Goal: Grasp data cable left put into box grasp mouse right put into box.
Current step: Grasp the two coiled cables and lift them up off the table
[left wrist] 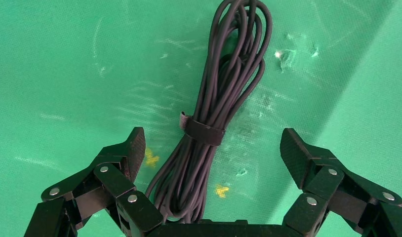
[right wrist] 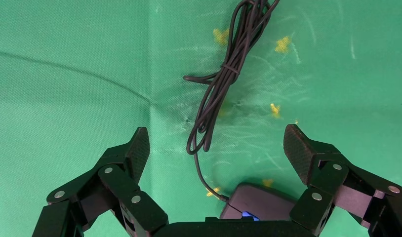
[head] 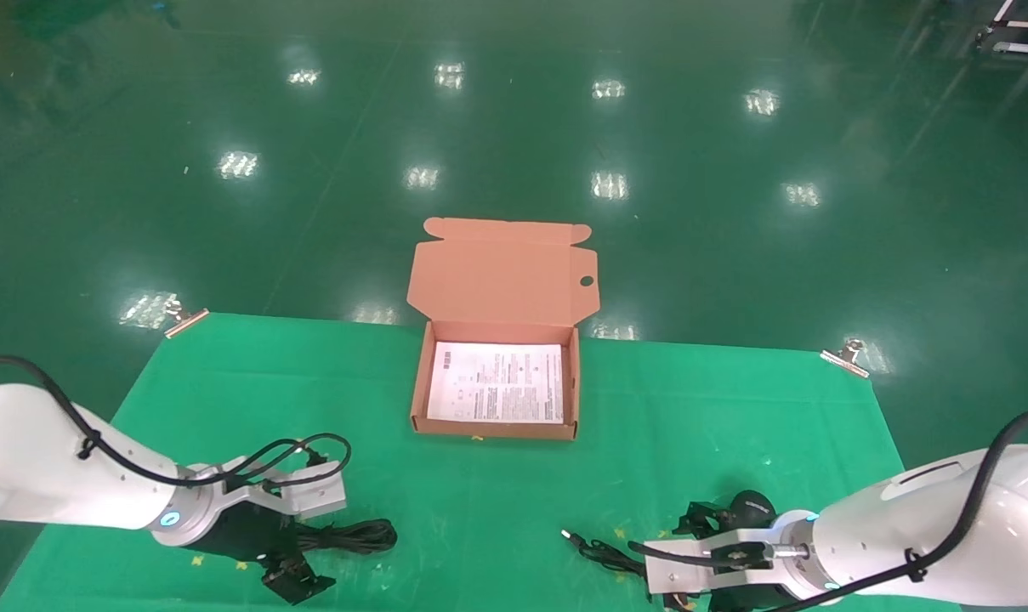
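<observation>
A short loose piece of cord (right wrist: 201,176) links the tied bundle to the mouse (head: 752,507), so I expect the mouse to hang below once I raise the bundle.
The data cable (head: 356,535), a black looped bundle with a strap, lies on the green mat at the near left. My left gripper (head: 309,552) is open and low over it. In the left wrist view the data cable (left wrist: 223,94) runs between the spread fingers of my left gripper (left wrist: 212,145). The black mouse (head: 747,507) lies at the near right, its cord (head: 599,552) trailing left. My right gripper (head: 688,557) is open by it. In the right wrist view the mouse (right wrist: 258,200), with a blue mark, sits near the palm of my right gripper (right wrist: 216,140), and its cord (right wrist: 223,79) stretches ahead. The box (head: 420,399) stands open at the middle, lid up.
A white printed sheet (head: 496,382) lines the box's bottom. The green mat (head: 735,425) is clipped at its far corners by clamps (head: 845,355). Small yellow marks dot the mat. Beyond the mat's far edge is a shiny green floor.
</observation>
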